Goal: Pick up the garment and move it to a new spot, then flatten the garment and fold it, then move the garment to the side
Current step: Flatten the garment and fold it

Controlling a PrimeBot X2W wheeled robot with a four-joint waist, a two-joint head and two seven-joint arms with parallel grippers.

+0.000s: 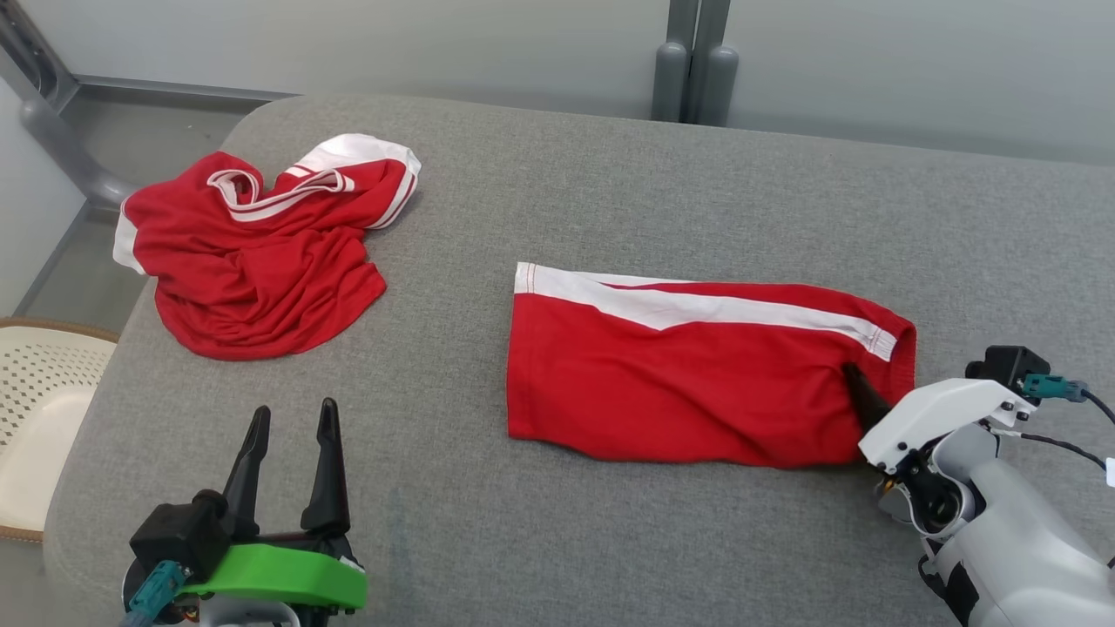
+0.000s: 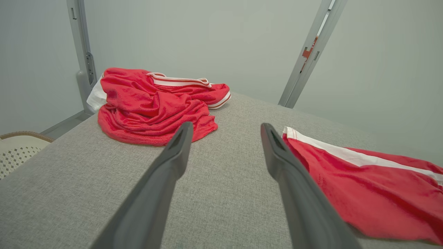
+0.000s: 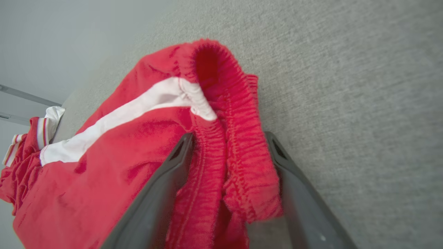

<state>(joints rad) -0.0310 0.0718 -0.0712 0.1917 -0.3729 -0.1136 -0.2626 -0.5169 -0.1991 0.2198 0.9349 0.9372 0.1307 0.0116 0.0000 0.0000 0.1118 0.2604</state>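
The waistband layers (image 3: 228, 141) are lying limp and nested, so I expect the red shorts (image 1: 695, 381) to trail along as one soft stack when I pull them aside.
The garment (image 1: 697, 374) is a pair of red shorts with a white side stripe, lying folded flat on the grey padded table (image 1: 610, 174). Its gathered waistband end points right. My right gripper (image 1: 858, 383) is at that end, open, one dark finger on top of the cloth and the other hidden beneath it. In the right wrist view the bunched waistband (image 3: 238, 162) sits between my right gripper's (image 3: 228, 136) spread fingers, which are not pinching it. My left gripper (image 1: 294, 409) stands open over bare table at the lower left, well clear of the garment (image 2: 373, 186), nothing between its fingers (image 2: 173, 162).
A crumpled red jersey with white trim (image 1: 253, 252) lies at the table's far left corner. A pale perforated basket (image 1: 35, 418) stands beside the table's left edge. Grey posts (image 1: 697, 61) rise behind the far edge. Bare cloth surface lies between the two red pieces.
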